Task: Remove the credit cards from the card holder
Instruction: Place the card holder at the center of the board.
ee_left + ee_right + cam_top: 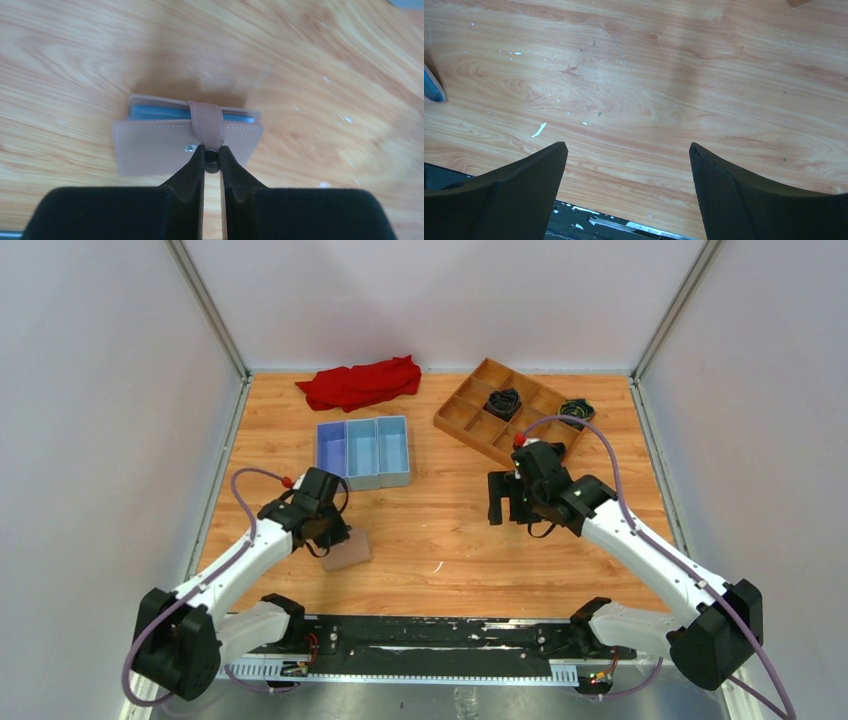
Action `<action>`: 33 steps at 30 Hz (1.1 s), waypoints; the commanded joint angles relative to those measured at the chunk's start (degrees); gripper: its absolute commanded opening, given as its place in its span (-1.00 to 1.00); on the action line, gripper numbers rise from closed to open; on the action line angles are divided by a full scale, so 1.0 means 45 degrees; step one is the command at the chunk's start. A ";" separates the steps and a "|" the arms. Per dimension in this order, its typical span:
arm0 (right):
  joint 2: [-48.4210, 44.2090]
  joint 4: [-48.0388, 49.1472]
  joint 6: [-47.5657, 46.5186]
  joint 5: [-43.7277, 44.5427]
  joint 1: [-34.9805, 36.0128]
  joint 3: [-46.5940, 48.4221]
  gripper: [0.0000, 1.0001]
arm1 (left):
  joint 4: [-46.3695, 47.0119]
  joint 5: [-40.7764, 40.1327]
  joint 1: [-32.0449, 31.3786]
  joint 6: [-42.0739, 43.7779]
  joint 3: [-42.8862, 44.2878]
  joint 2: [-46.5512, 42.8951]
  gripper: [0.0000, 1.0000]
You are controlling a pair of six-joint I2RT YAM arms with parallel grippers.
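Next, my left gripper lifts the card holder (350,551) by the strap and puts it down nearer my right gripper (433,552), because the card holder lies far from my right gripper.
The card holder (350,552) hangs folded shut from my left gripper, just above the wooden table. In the left wrist view it is a tan-pink wallet (150,150) with a strap (207,122) wrapped over its far edge. A blue-grey inner edge (160,112) shows between the two flaps. The credit cards are hidden inside. My left gripper (212,154) is shut on the black snap at the strap's end, beside a small silver stud (189,147). My right gripper (628,150) hangs open over bare wood, well to the right of the holder (497,502).
A blue three-compartment tray (364,452) stands just behind the left gripper. A red cloth (360,383) lies at the back. A wooden grid tray (470,415) with dark bundles sits back right. A black rail (430,635) runs along the near edge.
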 commanded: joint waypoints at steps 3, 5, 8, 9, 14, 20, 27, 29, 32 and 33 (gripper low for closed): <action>0.0151 0.0100 0.0417 -0.0648 -0.0118 -0.0378 0.91 | 0.1200 0.2136 -0.1833 -0.3569 -0.0637 -0.1633 -1.00; 0.0272 0.0162 0.0346 -0.0767 -0.0118 -0.0382 0.90 | 0.1488 0.2270 -0.2144 -0.4095 -0.0690 -0.1820 -1.00; 0.0334 0.0157 0.0117 -0.0588 -0.0125 -0.0373 0.90 | 0.1048 0.1700 -0.2180 -0.3562 0.0068 -0.1910 -0.99; 0.0313 0.0148 0.0062 -0.0569 -0.0129 -0.0381 0.90 | 0.0696 0.1240 -0.2180 -0.3276 0.0471 -0.1887 -1.00; 0.0249 0.0152 0.0065 -0.0843 -0.0123 -0.0519 0.90 | 0.0142 0.1239 -0.2179 -0.1303 0.2337 -0.1275 -1.00; 0.0119 0.0152 0.0329 -0.0876 -0.0120 -0.0967 0.90 | 0.0080 0.2449 -0.2465 -0.0259 0.3376 -0.0644 -1.00; -0.0238 0.0185 0.0344 -0.0727 -0.0128 -0.1267 0.91 | 0.0119 0.2491 -0.3501 -0.0343 0.3266 -0.0662 -1.00; -0.0239 0.0246 0.0322 -0.0753 -0.0127 -0.1234 0.91 | 0.0139 0.2480 -0.4182 -0.0064 0.3515 -0.0089 -1.00; -0.0442 0.0262 0.0450 -0.0535 -0.0118 -0.1176 0.91 | 0.0129 0.2620 -0.5425 0.0846 0.4672 0.1731 -1.00; -0.0562 0.0252 0.0496 -0.0401 -0.0128 -0.1155 0.90 | 0.0129 0.2671 -0.5852 0.1025 0.5092 0.2333 -1.00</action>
